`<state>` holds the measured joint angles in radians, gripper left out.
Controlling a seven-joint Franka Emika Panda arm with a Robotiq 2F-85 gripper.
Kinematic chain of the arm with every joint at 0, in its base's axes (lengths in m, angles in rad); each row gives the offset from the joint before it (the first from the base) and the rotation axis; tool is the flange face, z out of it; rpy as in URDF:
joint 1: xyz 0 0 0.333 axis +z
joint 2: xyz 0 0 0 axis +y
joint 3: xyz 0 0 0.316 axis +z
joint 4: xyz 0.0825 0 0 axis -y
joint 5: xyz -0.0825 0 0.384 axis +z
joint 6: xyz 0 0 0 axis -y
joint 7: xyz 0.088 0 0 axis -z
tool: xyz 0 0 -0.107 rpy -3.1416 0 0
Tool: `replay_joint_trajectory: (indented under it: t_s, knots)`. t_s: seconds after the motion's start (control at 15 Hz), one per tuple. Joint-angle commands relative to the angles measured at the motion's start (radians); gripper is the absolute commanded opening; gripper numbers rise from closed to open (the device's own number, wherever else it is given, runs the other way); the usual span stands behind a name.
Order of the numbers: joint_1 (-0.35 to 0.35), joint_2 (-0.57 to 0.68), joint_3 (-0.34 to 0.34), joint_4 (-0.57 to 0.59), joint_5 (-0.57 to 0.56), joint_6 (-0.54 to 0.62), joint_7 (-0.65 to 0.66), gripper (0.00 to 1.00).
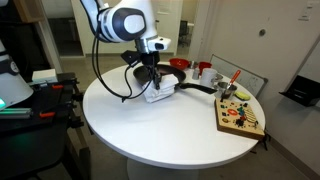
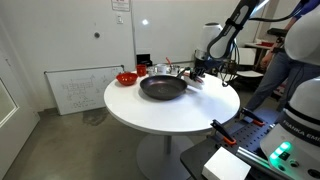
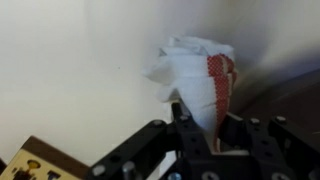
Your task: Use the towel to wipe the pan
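Observation:
The towel hangs low (image 1: pixel 158 92) outside the pan's rim. So next my gripper raises the towel over the pan's rim and then lowers it into the pan (image 2: pixel 162 87) to wipe first.
My gripper (image 3: pixel 200 128) is shut on a white towel with a red stripe (image 3: pixel 196 72), which bunches up between the fingers. In an exterior view the gripper (image 1: pixel 152 82) holds the towel (image 1: pixel 160 94) low over the white round table (image 1: pixel 150 125). In an exterior view the dark pan (image 2: pixel 162 88) sits on the table (image 2: pixel 170 115), and the gripper (image 2: pixel 200 72) hangs at its rim. The pan's black handle (image 1: pixel 200 91) shows beside the towel. A dark blurred area at the right of the wrist view may be the pan.
A red bowl (image 2: pixel 127 78) and cups (image 1: pixel 203 70) stand at the table's back. A wooden board with coloured pieces (image 1: pixel 240 116) lies near the edge. A whiteboard (image 2: pixel 75 92) leans on the wall. A person (image 2: pixel 285 60) stands close to the table.

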<state>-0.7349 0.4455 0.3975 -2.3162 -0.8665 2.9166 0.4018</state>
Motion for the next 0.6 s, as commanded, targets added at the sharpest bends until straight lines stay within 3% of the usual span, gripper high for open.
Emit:
replay_joint_trajectory:
  t_s: [0.0, 0.2, 0.33, 0.4, 0.47, 0.53]
  knots:
    - [0.124, -0.090, -0.098, 0.045, -0.164, -0.080, 0.108, 0.06]
    - [0.120, -0.073, -0.084, 0.070, -0.172, -0.084, 0.082, 0.06]
    - [0.065, -0.024, -0.024, 0.064, -0.057, -0.038, -0.023, 0.07]
    - [0.192, -0.024, -0.151, 0.046, 0.084, 0.025, -0.117, 0.07]
    - [0.031, 0.023, 0.018, 0.057, 0.093, 0.001, -0.131, 0.06]
    - [0.019, 0.046, 0.034, 0.055, 0.162, 0.021, -0.185, 0.06]
